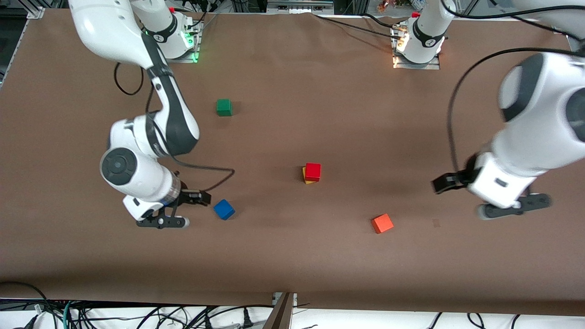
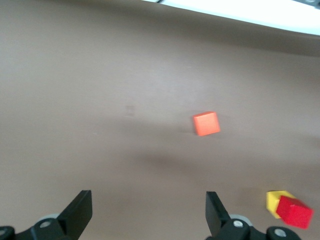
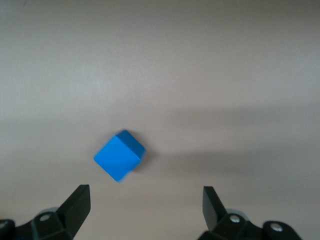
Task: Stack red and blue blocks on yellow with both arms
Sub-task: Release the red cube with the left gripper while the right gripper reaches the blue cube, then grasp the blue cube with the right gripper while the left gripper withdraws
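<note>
The stack (image 1: 312, 172) should stay up when I put the blue block on it, because just a thin yellow edge (image 1: 310, 182) shows past the red block.
The red block (image 1: 313, 171) sits on the yellow cube (image 1: 306, 179) near the middle of the table, a little askew; both also show in the left wrist view, red (image 2: 295, 212) on yellow (image 2: 273, 200). The blue block (image 1: 224, 209) lies alone on the table toward the right arm's end, and shows in the right wrist view (image 3: 119, 155). My right gripper (image 1: 202, 197) is open and empty, close beside the blue block, apart from it (image 3: 146, 200). My left gripper (image 1: 444, 183) is open and empty over bare table at the left arm's end (image 2: 149, 205).
An orange cube (image 1: 382, 223) lies between the stack and the left gripper, nearer the front camera; it also shows in the left wrist view (image 2: 206, 123). A green cube (image 1: 224, 107) lies nearer the robots' bases. Brown cloth (image 1: 292, 256) covers the table.
</note>
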`<state>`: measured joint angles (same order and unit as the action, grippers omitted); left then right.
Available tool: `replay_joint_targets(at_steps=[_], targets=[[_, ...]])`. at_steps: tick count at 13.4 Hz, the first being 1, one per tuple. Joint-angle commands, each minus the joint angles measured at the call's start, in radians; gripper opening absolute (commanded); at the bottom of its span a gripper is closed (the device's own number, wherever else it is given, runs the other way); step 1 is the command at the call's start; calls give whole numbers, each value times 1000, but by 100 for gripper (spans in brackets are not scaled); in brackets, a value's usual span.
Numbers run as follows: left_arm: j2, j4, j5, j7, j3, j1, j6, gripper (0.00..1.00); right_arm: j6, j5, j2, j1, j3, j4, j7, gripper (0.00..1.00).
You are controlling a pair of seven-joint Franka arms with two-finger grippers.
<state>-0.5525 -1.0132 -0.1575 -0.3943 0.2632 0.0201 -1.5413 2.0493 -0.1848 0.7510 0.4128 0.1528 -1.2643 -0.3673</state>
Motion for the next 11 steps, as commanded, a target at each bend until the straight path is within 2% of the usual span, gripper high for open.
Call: replay_joint_targets(at_steps=[1,4,6,9,11], targets=[[58,-18,-16,51,-11,35,15,100,46,-79,89,4,2,59,-201,99],[80,-13,7,83,-27,84,87,100,129,-87,152,33,1,59,-339,99],[121,-30,44,214,-33,115,109,100,140,-88,172,37,-16,56,-358,99],[285,-282,90,233,-42,116,75,100,158,-87,203,40,-18,52,-360,95],[365,-401,102,241,-64,139,18,100,169,-85,200,40,-18,54,-351,78]])
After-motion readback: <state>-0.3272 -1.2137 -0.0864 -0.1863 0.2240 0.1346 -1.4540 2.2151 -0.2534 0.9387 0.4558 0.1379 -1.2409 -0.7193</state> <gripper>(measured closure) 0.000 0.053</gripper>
